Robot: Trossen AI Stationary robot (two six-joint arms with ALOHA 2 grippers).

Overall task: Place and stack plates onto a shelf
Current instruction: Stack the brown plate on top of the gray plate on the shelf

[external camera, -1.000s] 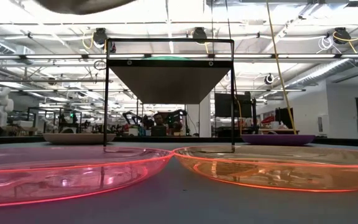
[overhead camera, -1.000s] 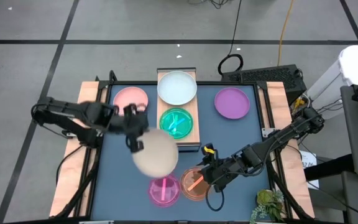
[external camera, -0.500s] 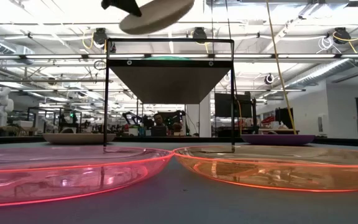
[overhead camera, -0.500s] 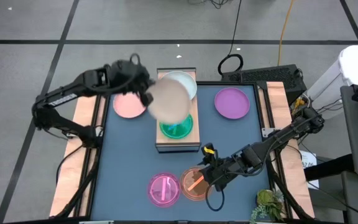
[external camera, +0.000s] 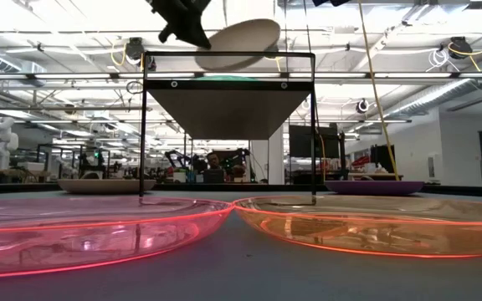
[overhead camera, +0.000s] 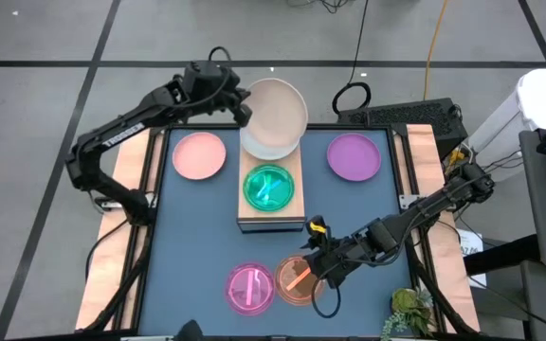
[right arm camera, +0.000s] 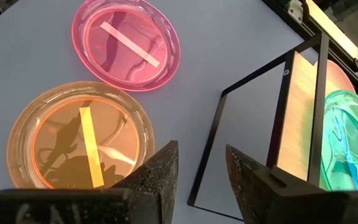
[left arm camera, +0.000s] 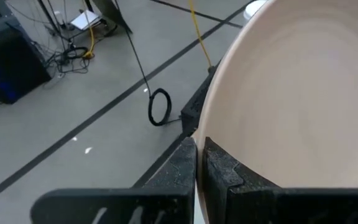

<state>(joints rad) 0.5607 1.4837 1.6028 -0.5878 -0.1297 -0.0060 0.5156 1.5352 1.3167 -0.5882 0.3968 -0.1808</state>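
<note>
The cream plate point(overhead camera: 276, 111) hangs at a tilt and too far past the pale plate. My left gripper should pull it back and lower it level onto the pale plate point(overhead camera: 269, 153).
My left gripper point(overhead camera: 240, 100) is shut on the cream plate point(overhead camera: 277, 114), which it holds in the air over the far end of the wooden shelf point(overhead camera: 298, 204). The plate also shows in the low view point(external camera: 238, 45), above the shelf's top point(external camera: 228, 104). A pale plate point(overhead camera: 265, 152) lies on the shelf under it, mostly hidden. A green plate point(overhead camera: 269, 187) lies on the shelf's near half. My right gripper point(overhead camera: 315, 261) is open and empty above the orange plate point(overhead camera: 296, 280). The magenta plate point(overhead camera: 251, 288) lies beside it on the table. My left gripper pinches the cream plate's rim point(left arm camera: 199, 142) between its two fingers, on the plate's left side. The fingers come at it slanting down, from the table's left. The plate is lifted clear above the shelf, slightly tilted, its hollow side up.
The salmon pink plate point(overhead camera: 199, 154) lies on the table left of the shelf, and the purple plate point(overhead camera: 354, 156) right of it. The shelf's top stands on a black wire frame point(right arm camera: 211, 149). Wooden side boards point(overhead camera: 121, 218) flank the blue table.
My left gripper has carried the cream plate from above the table's middle toward the far edge, to above the shelf's far end. The plate has stayed in the hold and clear of everything. My right gripper has kept still.
</note>
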